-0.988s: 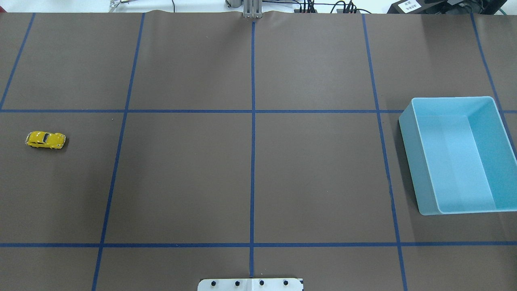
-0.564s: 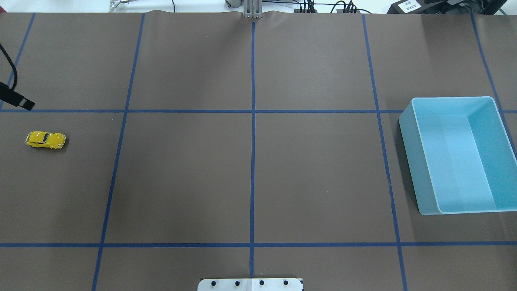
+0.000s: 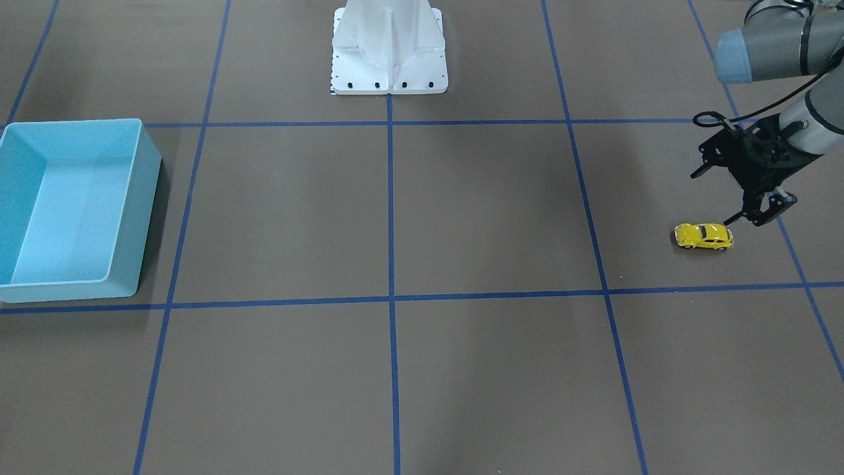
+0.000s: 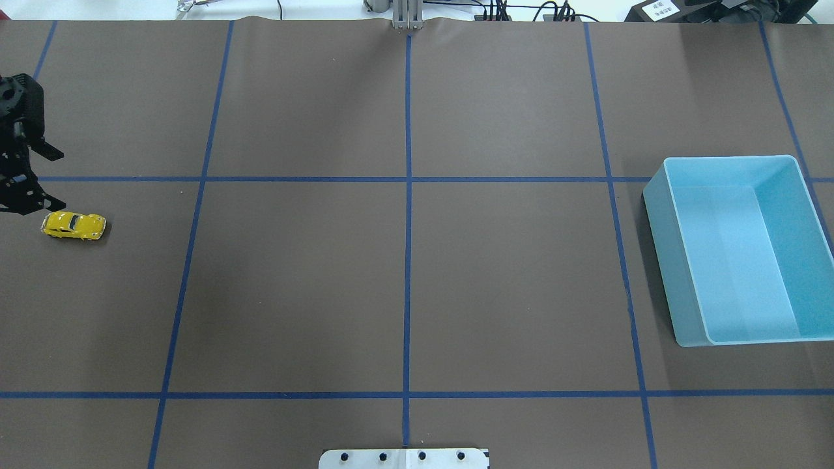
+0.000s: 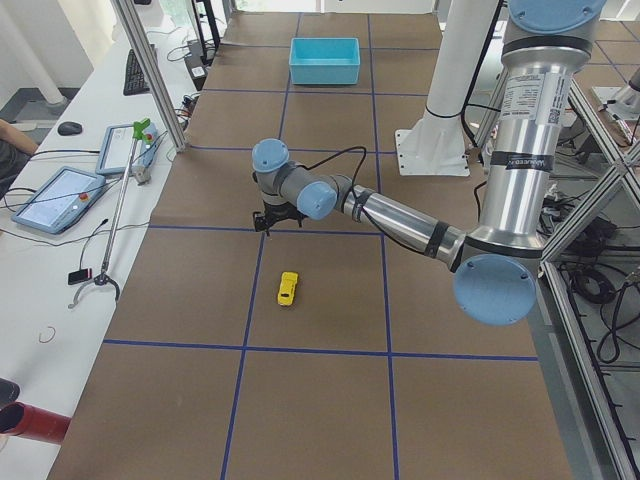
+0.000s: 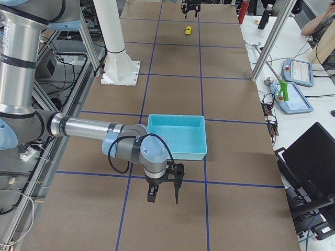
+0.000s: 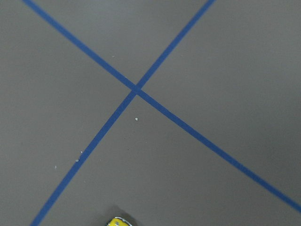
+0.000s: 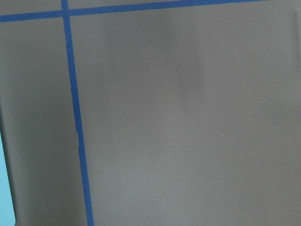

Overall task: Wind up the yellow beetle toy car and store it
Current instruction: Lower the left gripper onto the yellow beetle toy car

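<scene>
My left gripper should turn square, because it hangs crooked beside the yellow beetle toy car (image 3: pixel 704 236), and then lower its fingers around the car's long sides (image 3: pixel 706 245).
The yellow beetle toy car (image 4: pixel 73 225) stands on its wheels on the brown mat at the table's far left, also seen in the front view (image 3: pixel 703 235) and the left side view (image 5: pixel 287 289). Only a yellow sliver (image 7: pixel 117 222) of it shows at the bottom of the left wrist view. My left gripper (image 4: pixel 55 180) hangs open above the mat just beside the car, not touching it (image 3: pixel 732 194). My right gripper (image 6: pixel 163 191) shows only in the right side view, low over the mat near the light blue bin (image 6: pixel 175 151); it is wide open and holds nothing.
The light blue bin (image 4: pixel 659 215) stands at the far right with nothing in it (image 3: pixel 142 158). The white robot base (image 3: pixel 389 53) is mid-table at the robot's edge. Blue tape lines grid the mat. Beyond the far edge is a bench with tablets (image 5: pixel 60 195).
My left gripper has come in from the left edge and now hangs open next to the car. The car and the bin have not moved.
</scene>
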